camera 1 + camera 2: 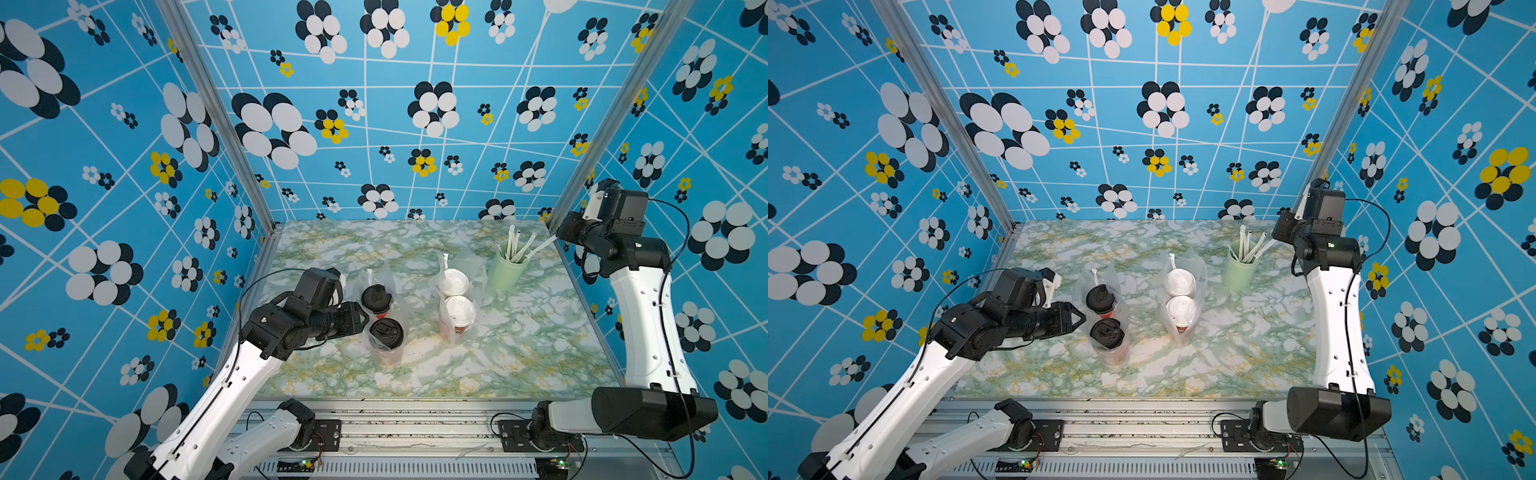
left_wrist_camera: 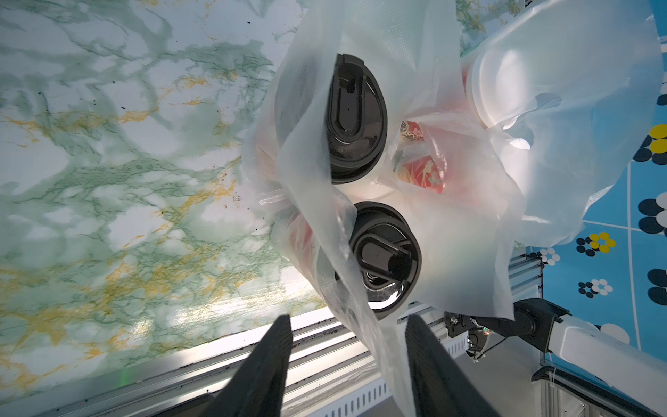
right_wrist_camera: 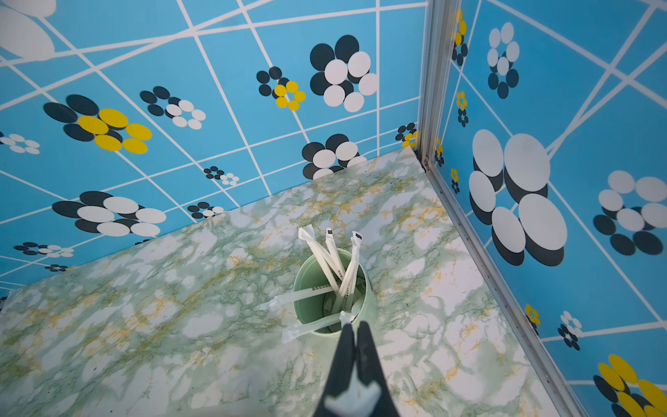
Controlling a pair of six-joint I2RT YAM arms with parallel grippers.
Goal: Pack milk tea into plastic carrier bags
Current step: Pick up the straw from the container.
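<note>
The bag's side point(image 2: 316, 182) hangs down over the cups' black lids. Next, my left gripper pinches the bag's loose strip point(image 2: 386, 353) and pulls the bag open before the straw goes in.
Two milk tea cups with black lids point(image 1: 377, 298) point(image 1: 386, 333) stand inside one clear plastic carrier bag point(image 2: 310, 173). Two with white lids point(image 1: 454, 282) point(image 1: 459, 311) stand in another bag point(image 1: 478, 268) to their right. My left gripper point(image 2: 348, 319) is open just left of the black-lidded pair, level with the lids, and a loose strip of their bag hangs between its fingers point(image 2: 274, 346). My right gripper point(image 3: 355, 325) is at the back right, over the pale green cup point(image 3: 371, 307), shut on the end of a white wrapped straw point(image 3: 310, 328) that leans out of it.
The green cup point(image 1: 505, 272) holds several more wrapped straws and stands near the back right corner of the marble table point(image 1: 519, 353). Patterned blue walls point(image 1: 124, 208) close the table on three sides. A metal rail point(image 1: 415, 419) runs along the front edge.
</note>
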